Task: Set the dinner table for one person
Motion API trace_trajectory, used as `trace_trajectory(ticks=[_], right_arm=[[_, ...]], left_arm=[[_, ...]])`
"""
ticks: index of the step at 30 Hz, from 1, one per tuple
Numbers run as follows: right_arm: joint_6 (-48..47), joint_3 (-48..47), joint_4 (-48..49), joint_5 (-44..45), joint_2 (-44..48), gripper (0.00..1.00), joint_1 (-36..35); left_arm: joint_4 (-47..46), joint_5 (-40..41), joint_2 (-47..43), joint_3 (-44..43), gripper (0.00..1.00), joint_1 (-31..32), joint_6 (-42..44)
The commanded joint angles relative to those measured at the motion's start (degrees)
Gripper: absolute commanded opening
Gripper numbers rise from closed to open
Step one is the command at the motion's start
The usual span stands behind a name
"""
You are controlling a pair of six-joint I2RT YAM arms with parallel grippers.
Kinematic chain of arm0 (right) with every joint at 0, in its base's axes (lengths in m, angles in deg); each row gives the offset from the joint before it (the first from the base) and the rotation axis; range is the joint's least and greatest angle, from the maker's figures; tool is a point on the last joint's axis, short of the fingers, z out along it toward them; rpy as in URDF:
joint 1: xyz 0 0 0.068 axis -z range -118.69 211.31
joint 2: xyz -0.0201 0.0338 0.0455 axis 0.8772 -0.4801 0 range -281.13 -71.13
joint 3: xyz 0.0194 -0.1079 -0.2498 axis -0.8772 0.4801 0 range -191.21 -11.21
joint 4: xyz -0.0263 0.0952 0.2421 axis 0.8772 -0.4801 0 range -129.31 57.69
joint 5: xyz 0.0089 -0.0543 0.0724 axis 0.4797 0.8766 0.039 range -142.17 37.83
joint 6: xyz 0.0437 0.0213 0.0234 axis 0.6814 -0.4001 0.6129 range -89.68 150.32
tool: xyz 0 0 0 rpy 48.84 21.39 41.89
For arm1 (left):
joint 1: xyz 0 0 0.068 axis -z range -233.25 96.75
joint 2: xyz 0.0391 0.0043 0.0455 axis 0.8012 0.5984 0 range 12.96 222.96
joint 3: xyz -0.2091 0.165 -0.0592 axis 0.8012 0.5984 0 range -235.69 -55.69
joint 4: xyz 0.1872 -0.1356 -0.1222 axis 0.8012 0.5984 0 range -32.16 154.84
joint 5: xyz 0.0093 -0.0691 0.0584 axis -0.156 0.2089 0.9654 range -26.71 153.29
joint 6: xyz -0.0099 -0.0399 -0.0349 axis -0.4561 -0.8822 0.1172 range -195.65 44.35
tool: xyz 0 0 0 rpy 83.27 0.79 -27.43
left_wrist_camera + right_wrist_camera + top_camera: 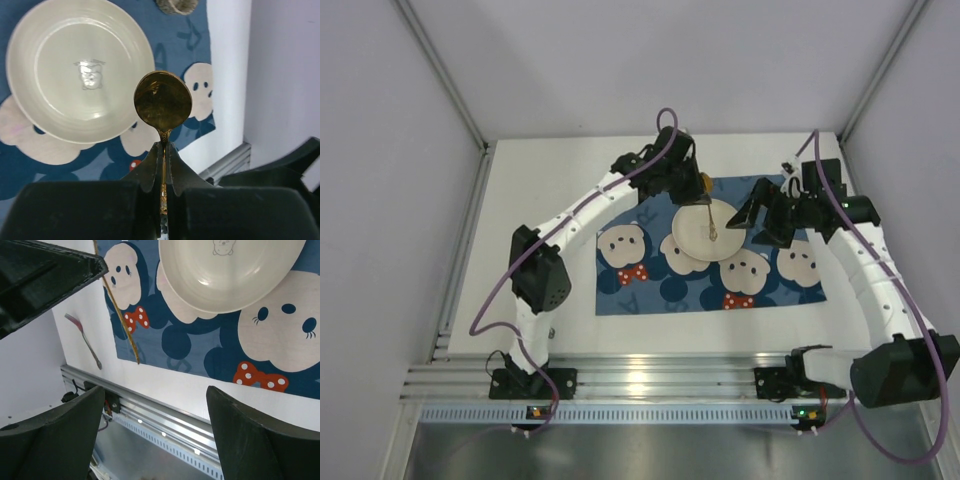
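My right gripper should take the spoon's handle (pixel 713 229) and lay it beside the plate, since my left gripper has the gold spoon (pixel 164 134) by its neck over the plate.
My left gripper (pixel 698 190) is shut on a gold spoon (pixel 709 216) and holds it above the back edge of a round white plate (pixel 705 235). In the left wrist view the spoon's bowl (pixel 162 100) sticks out past the closed gripper (pixel 166 146), right of the plate (pixel 80 70). The plate lies on a blue cartoon-mouse mat (pixel 650 280) on the white dinner table (pixel 535 180). My right gripper (pixel 768 215) is open and empty, raised just right of the plate. In the right wrist view (pixel 155 390) it shows the plate (pixel 225 275) and the spoon's thin handle (pixel 120 315).
A fork with a pink head (pixel 85 342) lies on the bare table (pixel 170 385) beside the mat's edge. A small grey round thing (pixel 175 5) sits at the mat's edge, partly cut off. An aluminium rail (pixel 650 382) runs along the near table edge. White walls enclose three sides.
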Motion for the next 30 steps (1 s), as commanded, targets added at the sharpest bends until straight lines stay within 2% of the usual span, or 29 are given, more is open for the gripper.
trace_trajectory(ticks=[1, 8, 16, 19, 20, 21, 24, 30], right_arm=[[0.77, 1.59, 3.29, 2.05, -1.30, 0.82, -1.41], [1.03, 5.28, 4.79, 5.04, -3.68, 0.68, -3.08], [0.24, 3.44, 4.79, 6.98, -5.17, 0.48, -3.08], [-0.02, 2.91, 4.70, 7.07, -5.78, 0.35, -2.99], [-0.11, 2.83, 4.79, 7.07, -5.96, 0.28, -3.08], [-0.20, 2.74, 4.70, 6.98, -6.05, 0.14, -3.08], [-0.55, 2.91, 4.70, 7.15, -5.96, 0.00, -2.99], [-1.43, 3.70, 4.53, 8.47, -4.64, 0.00, -2.99]], left_arm=[[-6.02, -3.94, -0.12, -3.32, 0.00, 1.10, -5.53], [-9.11, -5.35, 1.02, -3.58, 0.00, 4.01, -6.78], [-9.03, -5.61, 1.72, -2.97, 0.00, 5.24, -6.69], [-8.94, -6.05, 2.34, -2.79, 0.00, 5.33, -6.69], [-8.94, -6.14, 2.51, -2.88, 0.00, 5.33, -6.69], [-8.85, -6.23, 2.69, -2.79, 0.00, 5.42, -6.69], [-8.85, -6.49, 3.22, -2.79, 0.00, 5.42, -6.60], [-5.78, -5.80, 4.53, -2.79, 0.02, 5.33, -5.37]])
